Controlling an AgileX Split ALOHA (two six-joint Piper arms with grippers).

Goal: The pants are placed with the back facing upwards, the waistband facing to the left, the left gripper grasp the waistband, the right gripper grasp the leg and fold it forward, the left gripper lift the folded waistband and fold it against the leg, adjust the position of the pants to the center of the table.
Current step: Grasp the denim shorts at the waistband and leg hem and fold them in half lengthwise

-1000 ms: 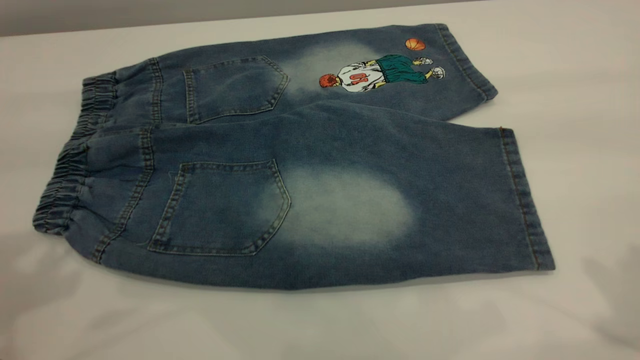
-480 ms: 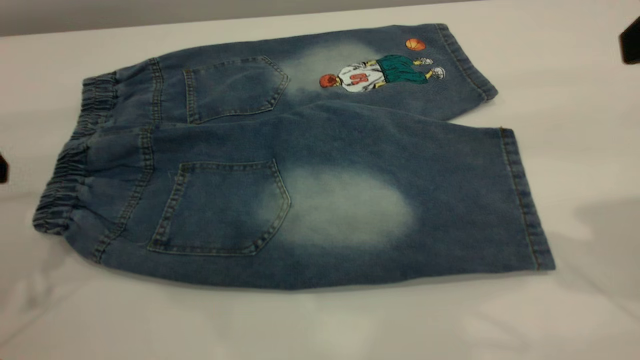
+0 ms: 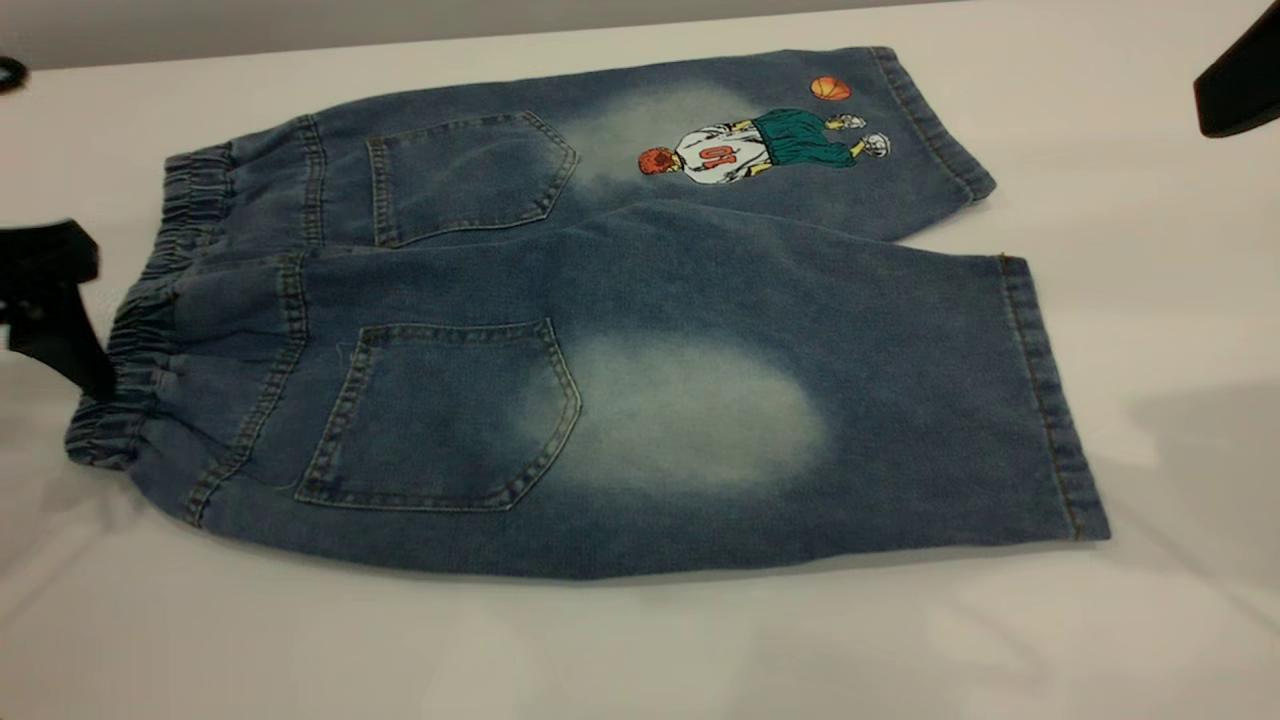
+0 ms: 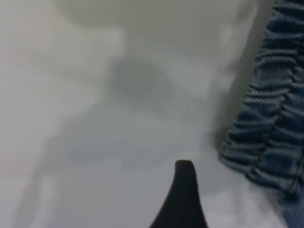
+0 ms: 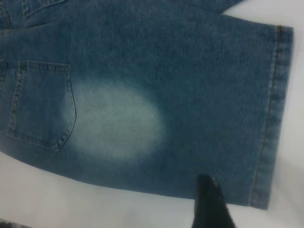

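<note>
The far leg [image 3: 768,132] will slide along, still lying flat, when I lift the near leg, because the gap [image 3: 969,232] between the legs opens only close to the hems.
The pants [image 3: 600,330] are blue denim shorts lying flat with the back pockets up. The elastic waistband [image 3: 140,340] points left and the leg hems [image 3: 1050,400] point right. A basketball-player patch [image 3: 760,145] sits on the far leg. My left gripper [image 3: 50,300] hangs at the left edge, right beside the waistband and touching no cloth that I can see. The left wrist view shows the gathered waistband [image 4: 270,123] close by over bare table. My right gripper [image 3: 1240,85] is at the upper right, well away from the pants. Its wrist view looks down on the near leg [image 5: 190,95].
The white table [image 3: 640,650] extends in front of the pants and to the right of the hems. Its far edge [image 3: 400,35] runs just behind the far leg. A small dark part of my left gripper's cable shows at the far left corner.
The left gripper has come in from the left edge up to the waistband. The right gripper has come further into view at the upper right. The pants have not moved.
</note>
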